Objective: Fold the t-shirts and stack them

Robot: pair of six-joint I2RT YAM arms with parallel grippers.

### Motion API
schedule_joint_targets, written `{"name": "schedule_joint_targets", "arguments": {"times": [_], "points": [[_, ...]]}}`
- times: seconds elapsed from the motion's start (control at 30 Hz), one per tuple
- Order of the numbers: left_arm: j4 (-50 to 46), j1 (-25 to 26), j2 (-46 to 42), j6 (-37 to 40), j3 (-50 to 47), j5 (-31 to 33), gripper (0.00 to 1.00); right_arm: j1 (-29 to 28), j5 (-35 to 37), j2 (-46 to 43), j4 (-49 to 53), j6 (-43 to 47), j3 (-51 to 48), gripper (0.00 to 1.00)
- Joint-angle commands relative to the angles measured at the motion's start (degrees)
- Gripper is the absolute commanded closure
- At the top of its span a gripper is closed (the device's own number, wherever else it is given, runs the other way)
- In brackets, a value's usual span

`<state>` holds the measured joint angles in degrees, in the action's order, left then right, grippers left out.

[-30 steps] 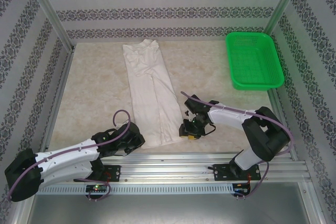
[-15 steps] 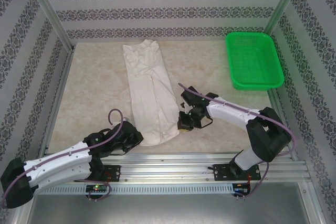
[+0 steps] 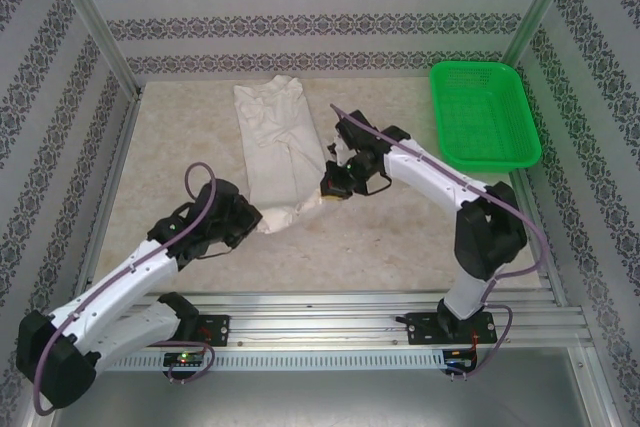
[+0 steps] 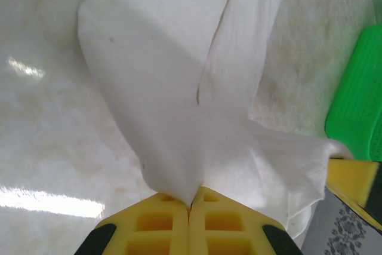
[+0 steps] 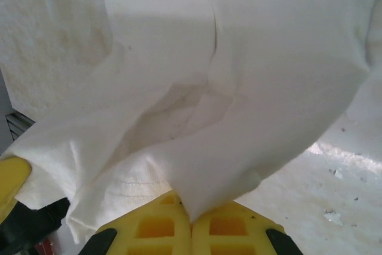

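I keep carrying my right gripper's corner over until the hem lies there, since my grippers hold both (image 3: 311, 204) near corners and the t-shirt's far half (image 3: 279, 135) lies flat.
A white t-shirt (image 3: 275, 137) lies as a long narrow strip on the table, its near end lifted and bunched. My left gripper (image 3: 257, 217) is shut on the near left corner of the cloth. My right gripper (image 3: 331, 187) is shut on the near right corner. In the left wrist view the t-shirt (image 4: 167, 76) rises from the shut left gripper (image 4: 191, 200). In the right wrist view the t-shirt (image 5: 239, 58) drapes over the shut right gripper (image 5: 191, 214). The near hem sags between the two grips.
A green plastic mesh basket (image 3: 485, 112) stands at the far right of the table and shows as the basket (image 4: 358, 94) at the right edge of the left wrist view. Patterned walls and metal posts close in the table on three sides.
The right gripper closed on the near right corner. Both grippers then carried the near end of the t-shirt away from the front edge toward the far end, shortening the strip.
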<state>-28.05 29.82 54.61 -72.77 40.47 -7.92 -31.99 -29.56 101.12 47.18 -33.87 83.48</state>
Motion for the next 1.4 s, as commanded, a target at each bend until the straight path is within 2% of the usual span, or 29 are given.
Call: {"name": "schedule_joint_targets", "arguments": {"times": [0.0, 0.13, 0.4, 0.6, 1.0, 1.37], "points": [[-1.1, -3.9, 4.8, 7.8, 4.4, -5.8, 1.00, 1.2, -0.9, 4.3, 4.2, 3.4, 7.0, 1.00], [3.3, -9.0, 9.9, 9.5, 6.3, -10.2, 1.00, 2.2, -0.7, 10.6, 6.5, 4.9, 16.0, 1.00], [4.4, -16.9, 18.5, 15.4, 11.2, -15.1, 1.00, 3.6, 0.1, 23.1, 13.7, 7.7, 35.4, 1.00], [5.8, -20.2, 23.5, 18.8, 15.2, -17.1, 1.00, 4.4, 0.4, 29.0, 17.3, 8.3, 44.5, 1.00], [8.7, -22.7, 32.0, 21.1, 19.9, -17.8, 1.00, 6.1, 0.2, 36.2, 18.1, 8.1, 52.6, 1.00], [11.7, -23.9, 35.8, 21.5, 21.7, -17.8, 1.00, 7.6, -0.4, 39.6, 15.3, 6.4, 55.1, 1.00]]}}
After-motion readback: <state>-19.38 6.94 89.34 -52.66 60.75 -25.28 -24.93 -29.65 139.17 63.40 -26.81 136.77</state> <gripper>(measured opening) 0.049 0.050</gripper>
